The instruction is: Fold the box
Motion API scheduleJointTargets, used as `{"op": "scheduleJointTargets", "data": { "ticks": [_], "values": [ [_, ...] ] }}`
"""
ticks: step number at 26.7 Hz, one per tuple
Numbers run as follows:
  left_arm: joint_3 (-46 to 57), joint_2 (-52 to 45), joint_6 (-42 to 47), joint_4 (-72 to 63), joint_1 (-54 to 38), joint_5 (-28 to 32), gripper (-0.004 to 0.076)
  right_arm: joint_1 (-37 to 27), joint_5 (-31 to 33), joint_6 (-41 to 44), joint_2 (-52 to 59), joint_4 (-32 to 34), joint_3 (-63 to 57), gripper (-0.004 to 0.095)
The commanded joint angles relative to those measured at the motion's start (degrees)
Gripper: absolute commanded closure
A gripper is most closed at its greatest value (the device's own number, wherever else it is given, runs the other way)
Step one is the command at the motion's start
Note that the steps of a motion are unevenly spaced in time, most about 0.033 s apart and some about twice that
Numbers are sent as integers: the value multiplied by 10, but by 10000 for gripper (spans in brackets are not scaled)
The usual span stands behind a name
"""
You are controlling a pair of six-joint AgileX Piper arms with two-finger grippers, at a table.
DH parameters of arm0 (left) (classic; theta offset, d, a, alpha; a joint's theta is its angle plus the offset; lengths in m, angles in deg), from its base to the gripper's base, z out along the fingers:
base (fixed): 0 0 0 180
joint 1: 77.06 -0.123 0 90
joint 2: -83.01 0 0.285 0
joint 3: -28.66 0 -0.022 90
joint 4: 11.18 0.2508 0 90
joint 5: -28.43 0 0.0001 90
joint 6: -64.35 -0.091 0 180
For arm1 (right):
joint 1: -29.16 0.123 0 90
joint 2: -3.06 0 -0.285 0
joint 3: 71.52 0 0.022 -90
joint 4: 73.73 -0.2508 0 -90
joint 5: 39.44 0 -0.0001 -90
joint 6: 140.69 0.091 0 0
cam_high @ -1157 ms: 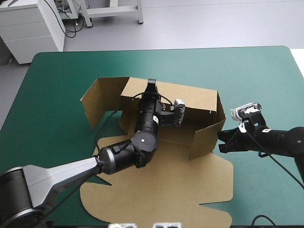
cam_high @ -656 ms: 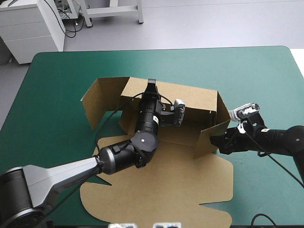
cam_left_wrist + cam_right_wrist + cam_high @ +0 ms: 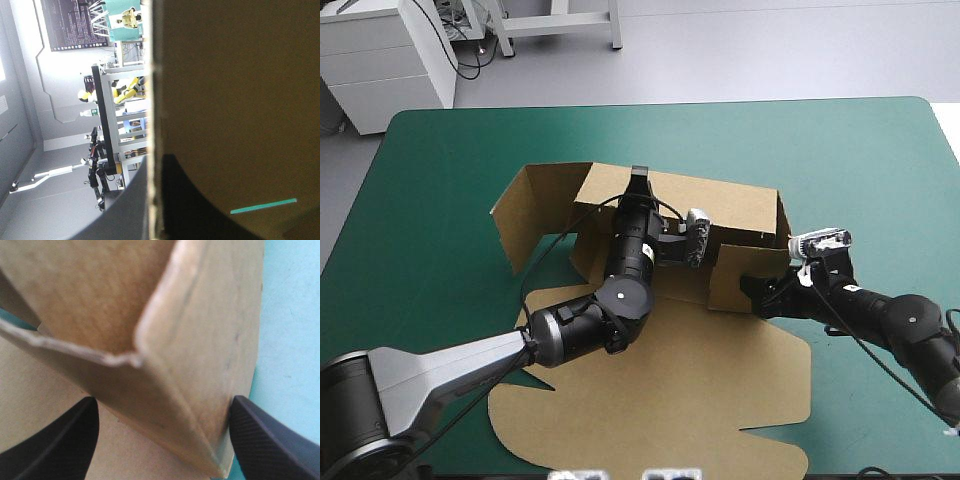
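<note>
My gripper will squeeze the side flap (image 3: pixel 745 277) and the box's side together. The side flap angles inward from a crease, so it will fold flat against the box's side.
The brown box (image 3: pixel 720 390) lies partly raised on the teal-green cover, its big lid panel flat toward the near edge. Its back wall (image 3: pixel 725 205) stands upright, and a left flap (image 3: pixel 528 215) stands angled outward. My left gripper (image 3: pixel 638 180) is shut on the back wall's top rim. In the left wrist view that wall (image 3: pixel 240 90) fills the space ahead, its edge between the black fingers (image 3: pixel 200 205). My right gripper (image 3: pixel 754 294) is open against the right side flap (image 3: pixel 735 275), which is swung inward. The flap's folded corner (image 3: pixel 200 330) sits between the spread fingers (image 3: pixel 55 445).
The teal-green cover (image 3: pixel 850 150) shows all round the box, widest to the far right and far left. The lid panel's scalloped edge (image 3: pixel 520 420) reaches close to the table's near edge. My left arm lies across the box floor.
My right gripper has stayed open and moved left toward the box's middle, swinging the right side flap inward from its outward slant. The left arm has not moved.
</note>
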Motion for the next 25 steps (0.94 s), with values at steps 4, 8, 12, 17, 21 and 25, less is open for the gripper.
{"op": "scheduleJointTargets", "data": {
  "ticks": [4,8,12,17,21,25],
  "values": [
    [-16,-30,7,42,2,-19,731,88,-162,38,10,-30,12,233],
    [-16,-30,7,42,2,-19,731,110,-204,69,7,-30,12,236],
    [-16,-30,7,42,2,-19,731,110,-208,73,7,-30,12,365],
    [-16,-30,7,42,2,-19,731,110,-213,65,7,-30,12,712],
    [-16,-30,7,42,2,-12,731,110,-213,46,7,-30,12,876],
    [-16,-30,7,42,2,-6,731,111,-215,46,7,-41,12,877]
  ]
}}
